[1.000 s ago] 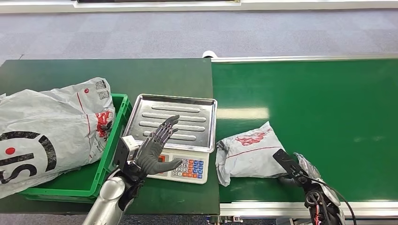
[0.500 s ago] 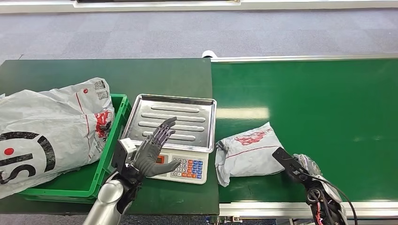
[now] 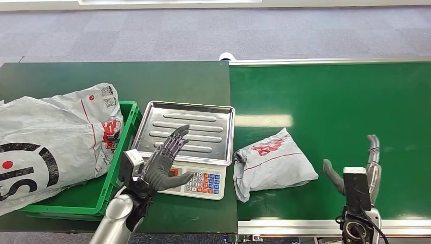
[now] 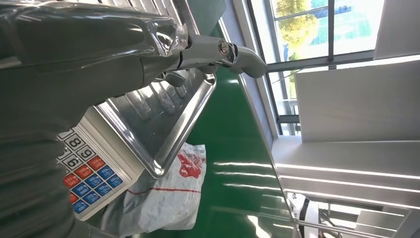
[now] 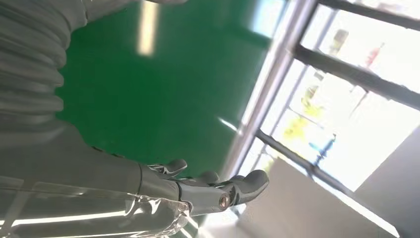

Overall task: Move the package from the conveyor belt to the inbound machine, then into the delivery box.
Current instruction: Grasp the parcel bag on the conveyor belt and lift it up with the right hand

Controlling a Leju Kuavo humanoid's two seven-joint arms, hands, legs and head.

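Note:
My gripper is about to lift the end of the package (image 3: 276,164). The grey package's corners lie limp and creased (image 3: 243,192), so the package will bunch up and fold at the grip.
A small grey package (image 3: 272,163) with a red mark lies on the green conveyor belt (image 3: 335,107), close to the belt's left end; it also lies beyond the scale in the left wrist view (image 4: 163,198). My right hand (image 3: 360,170) stands upright to the right of the package, fingers apart, a short gap from it and holding nothing. My left hand (image 3: 165,161) hovers open over the keypad end of the inbound machine, a scale (image 3: 203,180) with a steel weighing tray (image 3: 187,129). The green delivery box (image 3: 109,168) sits left of the scale.
A large grey bag (image 3: 48,140) fills the green box and spills over its left side. The scale and box stand on a dark green table (image 3: 101,79). The belt's metal frame (image 3: 315,226) runs along the near edge. Grey floor lies beyond.
My right hand has drawn away from the package's right edge and turned upright with fingers spread. The package has shifted slightly. My left hand has barely moved.

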